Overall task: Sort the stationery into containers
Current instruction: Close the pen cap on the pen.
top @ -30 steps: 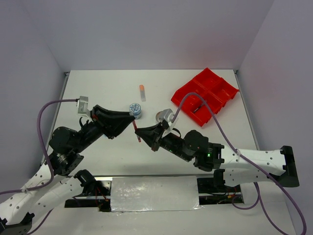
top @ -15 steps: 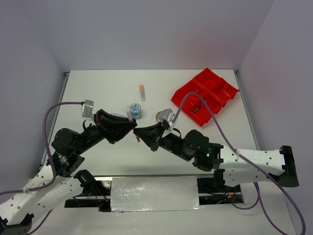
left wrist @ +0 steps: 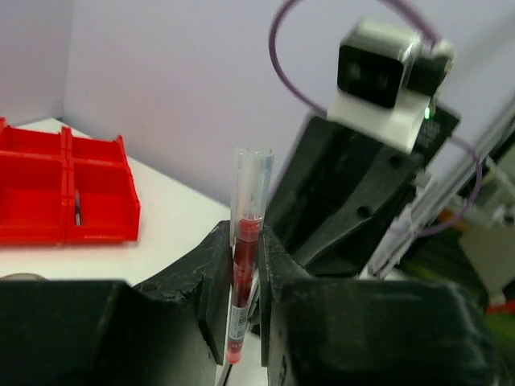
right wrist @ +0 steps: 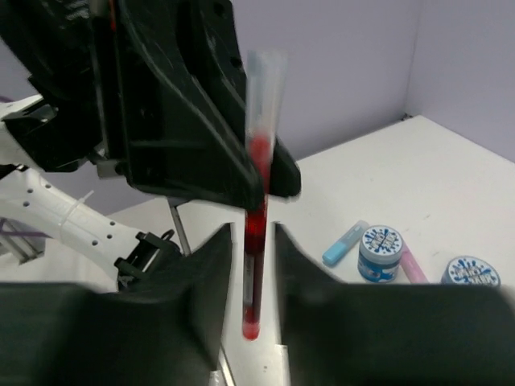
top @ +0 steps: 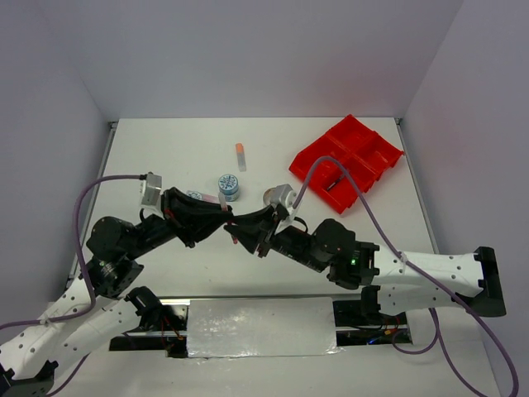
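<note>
My left gripper is holding the red pen away from the red divided tray [top: 347,163]. My right gripper should close around the pen's lower body [right wrist: 253,285] before my left gripper opens.
A red pen [top: 234,227] stands upright between the tips of both grippers at the table's middle. My left gripper [left wrist: 244,305] is shut on the red pen [left wrist: 244,265], with both fingers pressed against its barrel. My right gripper [right wrist: 251,265] is open, its jaws standing a little apart on either side of the pen [right wrist: 256,233]. In the top view the left gripper [top: 225,217] and right gripper [top: 241,225] meet tip to tip. The red divided tray [top: 347,161] lies at the far right, with a dark pen [left wrist: 77,207] in one compartment.
A tub with a blue-white lid [top: 228,185] stands just behind the grippers. A second tub [right wrist: 471,272], a blue tube [right wrist: 344,243] and a pink tube [right wrist: 414,265] lie near it. An orange-capped tube [top: 240,154] lies farther back. A silvery roll [top: 271,197] sits by the right wrist.
My left gripper has moved right and toward the right gripper, and it now holds the pen. The right arm has barely moved.
</note>
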Available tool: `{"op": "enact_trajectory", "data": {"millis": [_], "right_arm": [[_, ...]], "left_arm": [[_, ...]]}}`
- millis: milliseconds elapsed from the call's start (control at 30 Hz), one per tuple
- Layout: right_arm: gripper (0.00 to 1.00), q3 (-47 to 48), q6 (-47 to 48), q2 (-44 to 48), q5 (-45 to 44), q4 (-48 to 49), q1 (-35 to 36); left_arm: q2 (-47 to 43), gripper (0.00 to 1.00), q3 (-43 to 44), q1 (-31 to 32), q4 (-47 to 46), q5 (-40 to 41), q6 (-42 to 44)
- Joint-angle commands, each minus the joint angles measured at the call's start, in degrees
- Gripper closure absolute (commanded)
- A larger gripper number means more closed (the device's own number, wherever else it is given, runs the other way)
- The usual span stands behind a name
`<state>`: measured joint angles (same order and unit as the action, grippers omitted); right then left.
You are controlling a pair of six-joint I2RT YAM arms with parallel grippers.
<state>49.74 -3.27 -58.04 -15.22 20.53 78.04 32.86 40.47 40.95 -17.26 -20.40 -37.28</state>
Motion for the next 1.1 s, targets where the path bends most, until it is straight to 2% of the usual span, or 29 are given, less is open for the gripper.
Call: {"op": "enact_trajectory", "data": {"millis": [0, 67, 133, 267, 567, 700, 733, 800, 833, 900, 933, 967, 1033, 1067], "right_arm": [[0.61, 2.29, 0.46, 2.40, 4.49, 1.03, -0.69], [0.55, 2.65, -0.42, 3.10, 8.01, -1.80, -2.09], [0.54, 1.68, -1.47, 3.90, 9.33, -2.08, -2.54], [0.55, 0.62, -2.27, 4.87, 10.74, -2.16, -2.81], [0.56, 2.12, -4.81, -0.23, 19.17, -0.94, -2.89], [0.70, 2.56, -4.47, -1.02, 19.09, -0.23, -3.24], [0.85, 2.73, -4.47, -0.93, 19.09, -0.14, -3.25], [0.96, 3.00, -4.38, -0.85, 19.00, -0.41, -3.42], [1.00, 2.82, -4.29, -0.76, 18.92, -0.23, -3.42], [1.00, 2.56, -4.38, -0.23, 18.74, 0.12, -3.42], [1.00, 2.56, -4.55, -0.23, 18.65, -0.14, -3.42], [1.00, 2.65, -4.73, -0.14, 18.48, -0.32, -3.33], [1.00, 2.73, -4.99, -0.23, 18.21, -0.93, -3.42], [1.00, 2.82, -5.08, -0.23, 17.95, -1.20, -3.42]], "left_arm": [[0.36, 1.00, 0.84, 0.27, 0.56, -7.97, 4.57], [0.89, 1.00, 1.80, 0.27, -0.58, -13.07, 5.19], [1.50, 1.00, 2.33, 0.27, -1.29, -16.75, 5.37], [2.03, 1.00, 3.21, 0.27, -1.99, -18.09, 5.37], [3.61, 1.00, 2.95, 0.27, -6.82, -20.55, 3.00], [3.35, 1.00, 2.95, 0.27, -8.06, -21.08, 2.12], [3.09, 1.00, 2.86, 0.36, -8.06, -21.17, 2.03], [2.82, 1.00, 2.69, 0.27, -8.14, -21.08, 1.95], [2.56, 1.00, 2.60, 0.27, -7.88, -20.82, 1.94], [2.30, 1.00, 2.42, 0.27, -7.53, -20.03, 1.94], [2.12, 0.98, 2.42, 0.27, -7.36, -19.77, 2.03], [1.86, 0.81, 2.34, 0.27, -6.40, -18.28, 2.29], [1.33, 0.62, 2.07, 0.27, -5.69, -17.65, 3.17], [1.24, 0.46, 2.07, 0.27, -4.81, -17.22, 3.52]]}}
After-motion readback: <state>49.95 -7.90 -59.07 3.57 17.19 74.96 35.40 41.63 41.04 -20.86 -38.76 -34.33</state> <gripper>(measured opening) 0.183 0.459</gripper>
